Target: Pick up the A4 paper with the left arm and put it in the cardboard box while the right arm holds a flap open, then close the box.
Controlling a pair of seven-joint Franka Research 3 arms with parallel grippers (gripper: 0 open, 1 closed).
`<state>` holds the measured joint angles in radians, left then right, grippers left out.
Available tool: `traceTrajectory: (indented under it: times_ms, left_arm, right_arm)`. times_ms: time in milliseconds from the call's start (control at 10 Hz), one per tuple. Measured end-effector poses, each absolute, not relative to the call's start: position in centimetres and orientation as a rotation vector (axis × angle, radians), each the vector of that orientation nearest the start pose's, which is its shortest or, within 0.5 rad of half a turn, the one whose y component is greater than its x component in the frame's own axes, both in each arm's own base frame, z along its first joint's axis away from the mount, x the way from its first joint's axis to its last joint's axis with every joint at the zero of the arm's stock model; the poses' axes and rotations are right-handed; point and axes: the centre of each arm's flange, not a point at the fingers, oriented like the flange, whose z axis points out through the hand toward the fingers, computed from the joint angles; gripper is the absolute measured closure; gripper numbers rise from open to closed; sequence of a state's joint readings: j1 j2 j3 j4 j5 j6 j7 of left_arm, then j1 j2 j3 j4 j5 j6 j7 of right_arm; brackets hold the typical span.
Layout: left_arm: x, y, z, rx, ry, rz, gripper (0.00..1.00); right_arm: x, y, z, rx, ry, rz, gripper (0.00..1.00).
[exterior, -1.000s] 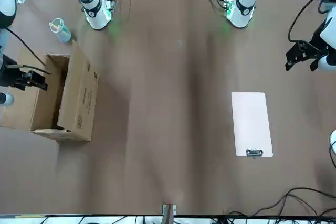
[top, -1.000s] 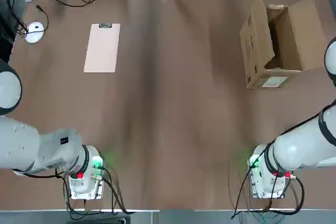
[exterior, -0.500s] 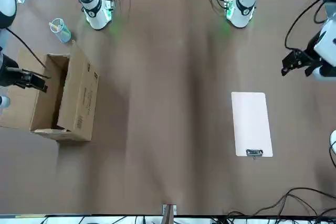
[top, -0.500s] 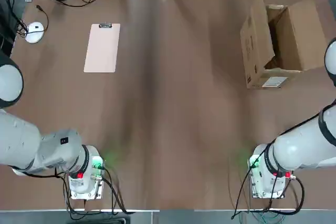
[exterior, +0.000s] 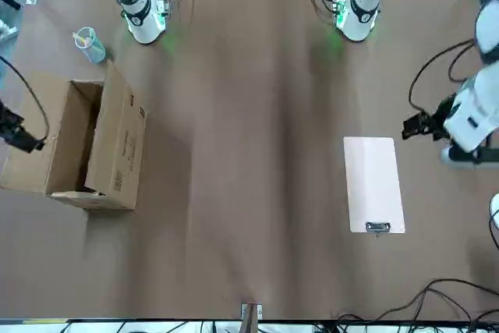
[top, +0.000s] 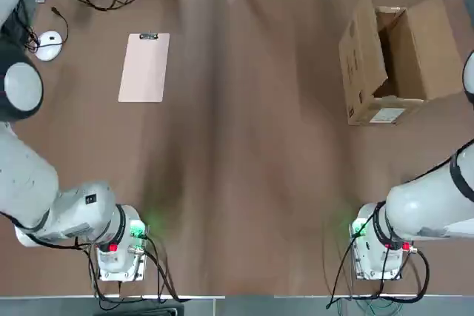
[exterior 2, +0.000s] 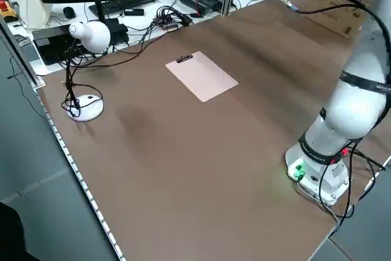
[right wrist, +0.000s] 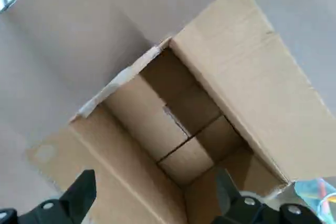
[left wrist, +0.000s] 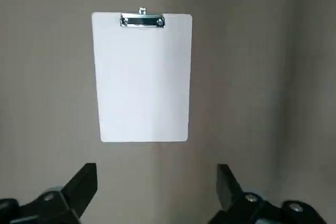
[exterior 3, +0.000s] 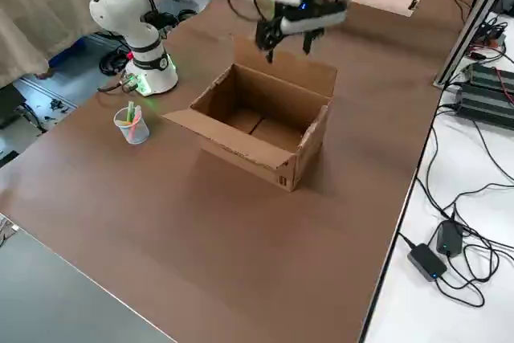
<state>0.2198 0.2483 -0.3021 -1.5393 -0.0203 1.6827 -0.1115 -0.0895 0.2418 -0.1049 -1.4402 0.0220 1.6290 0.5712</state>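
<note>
I expect the white clipboard [exterior: 375, 181] to stay stiff when I lift it, because it is a board with smooth rounded corners and a metal clip [exterior: 378, 227].
The pinkish-white clipboard lies flat on the table, its dark clip on the far short edge. My left gripper [exterior: 415, 125] [left wrist: 156, 182] hovers open near the clipboard's near short edge, and the whole clipboard [left wrist: 142, 77] shows beyond its fingers. The cardboard box [top: 396, 57] [exterior: 78, 146] [exterior 3: 261, 122] stands open at the robot's right, its inner long flap upright. My right gripper [exterior 3: 289, 36] [exterior: 15, 132] [right wrist: 155, 184] hangs open above the box's outer side, holding nothing. The box interior [right wrist: 199, 119] is empty.
A white lamp [exterior 2: 91, 33] sits at the far left corner. A plastic cup with pens [exterior: 90, 44] [exterior 3: 132, 124] stands between the box and the right arm's base. Cables run along the far table edge.
My left gripper has swung in toward the clipboard's near short edge. My right gripper has shifted from over the box opening outward, toward the outer flap.
</note>
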Motion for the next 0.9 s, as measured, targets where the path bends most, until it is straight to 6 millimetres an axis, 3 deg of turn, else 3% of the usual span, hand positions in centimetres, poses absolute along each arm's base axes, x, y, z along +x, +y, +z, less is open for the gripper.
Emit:
traceTrajectory:
  times_ms: [200,400,600,900]
  left_arm:
    - [65.6,-3.8,46.7,-3.222,-0.376,0.176,0.0]
    - [67.5,-3.8,45.1,-3.176,-0.728,0.092,0.0]
    - [68.2,-3.3,42.9,-3.048,-1.029,0.108,0.0]
    - [69.2,-0.5,36.4,-2.803,-1.498,0.226,0.0]
  right_arm:
    - [65.0,-13.6,50.0,-2.735,1.553,-0.039,0.0]
    - [67.6,-14.0,46.1,-2.533,1.822,-0.141,0.0]
    - [68.7,-14.4,44.1,-2.417,1.945,-0.187,0.0]
    - [68.4,-17.3,40.5,-2.358,2.022,-0.194,0.0]
